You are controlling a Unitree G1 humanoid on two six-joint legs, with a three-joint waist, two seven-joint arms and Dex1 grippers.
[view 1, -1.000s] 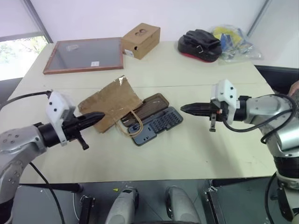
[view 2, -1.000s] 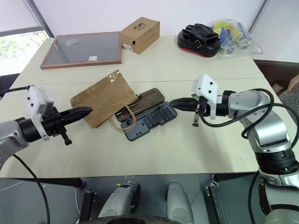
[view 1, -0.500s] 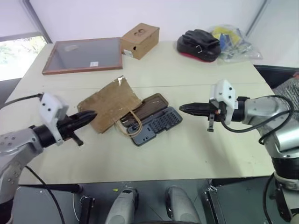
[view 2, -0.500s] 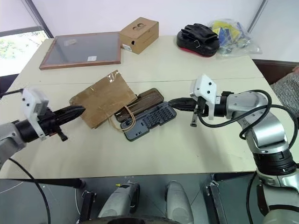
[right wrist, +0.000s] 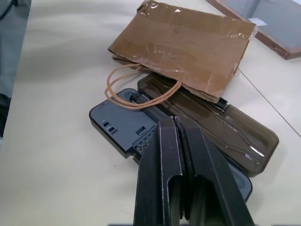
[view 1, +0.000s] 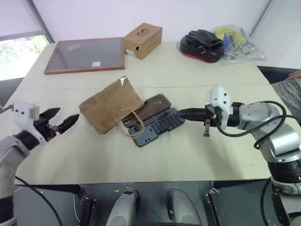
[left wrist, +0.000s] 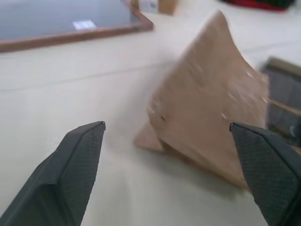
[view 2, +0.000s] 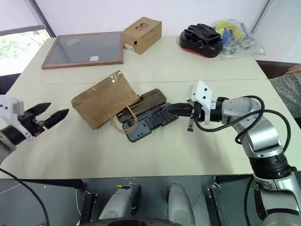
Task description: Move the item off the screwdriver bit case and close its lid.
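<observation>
I can see the paper bag's near side [view 1: 92, 120] is free of the bit case and faces my open fingers, so I should keep moving my left gripper toward that side [view 1: 95, 118] and close it there.
The crumpled brown paper bag [view 1: 111, 104] lies flat on the table. Its right edge overlaps the end of the smoky-brown lid [view 1: 151, 105], and its tan loop handles [right wrist: 126, 89] lie across the dark bit case [view 1: 160, 126]. The case is open, with the lid folded back flat. My left gripper [view 1: 68, 113] is open and empty, a short way left of the bag, which sits between its fingers [left wrist: 80, 160] in the left wrist view. My right gripper [view 1: 179, 113] is shut on nothing, its tip low over the case's right end.
At the back of the table are a wood-framed glass panel [view 1: 84, 55], a brown cardboard box [view 1: 142, 40], a black and red pad [view 1: 202, 44] and a plastic bag [view 1: 237, 43]. A person's grey sleeve [view 2: 288, 92] shows at the right edge.
My left gripper has opened and drawn back to the left, away from the bag's edge. The bag and case lie where they were. The right gripper has moved a little left, further over the case.
</observation>
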